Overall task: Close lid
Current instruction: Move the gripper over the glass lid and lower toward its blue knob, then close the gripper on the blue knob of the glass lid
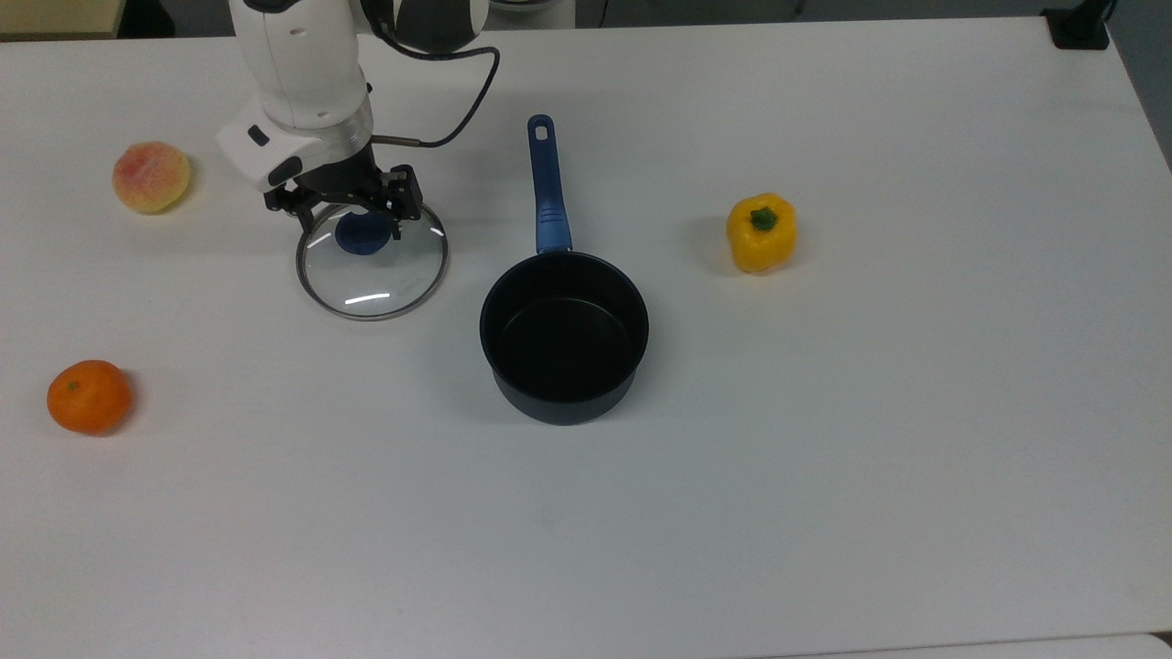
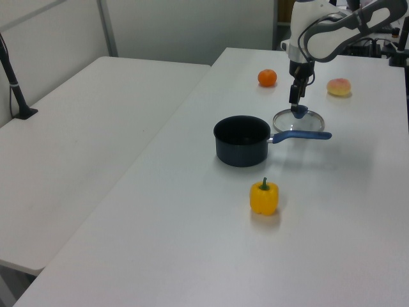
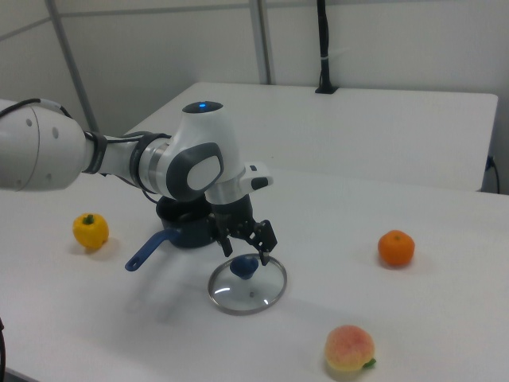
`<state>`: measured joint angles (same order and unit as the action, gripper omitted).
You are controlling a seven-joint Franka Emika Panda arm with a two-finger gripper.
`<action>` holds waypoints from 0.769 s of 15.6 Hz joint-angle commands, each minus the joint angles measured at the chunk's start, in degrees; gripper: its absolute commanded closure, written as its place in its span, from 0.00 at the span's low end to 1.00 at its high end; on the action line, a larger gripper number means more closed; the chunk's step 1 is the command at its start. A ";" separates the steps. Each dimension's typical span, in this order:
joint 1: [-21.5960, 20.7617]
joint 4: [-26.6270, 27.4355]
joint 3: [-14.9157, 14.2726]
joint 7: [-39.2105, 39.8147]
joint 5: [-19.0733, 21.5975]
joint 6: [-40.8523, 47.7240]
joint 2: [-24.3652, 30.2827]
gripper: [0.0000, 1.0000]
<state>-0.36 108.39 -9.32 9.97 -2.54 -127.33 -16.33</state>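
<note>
The wide glass lid [image 2: 313, 123] will tip a little when I carry it over, because the small blue knob [image 2: 300, 112] is the only hold on it.
The round glass lid [image 1: 375, 275] with a blue knob [image 1: 363, 236] lies flat on the white table, to the top view's left of the dark saucepan [image 1: 564, 334] with its long blue handle [image 1: 547, 197]. My gripper [image 1: 352, 224] is down over the knob and open, one finger on each side of it. In the right view the gripper [image 3: 245, 253] straddles the knob [image 3: 244, 267] above the lid [image 3: 250, 296]. In the left view the gripper [image 2: 295, 102] sits just above the lid [image 2: 308, 121], behind the saucepan [image 2: 241, 139].
A peach [image 1: 151, 177] and an orange [image 1: 89, 396] lie toward the top view's left edge. A yellow pepper [image 1: 761, 232] stands to the top view's right of the saucepan. The white arm [image 1: 298, 73] reaches in from the table's far edge.
</note>
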 commanded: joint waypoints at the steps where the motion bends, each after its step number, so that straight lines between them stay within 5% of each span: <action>1: -0.60 1.38 -0.09 -1.18 -1.50 -1.43 -0.11 0.00; 6: -0.69 1.65 0.35 -1.18 -2.82 -1.79 -0.99 0.25; 12: -0.78 1.83 0.53 -1.35 -2.74 -1.96 -1.08 0.77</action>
<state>-0.73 108.64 -8.91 9.93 -4.44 -127.38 -17.92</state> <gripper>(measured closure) 0.344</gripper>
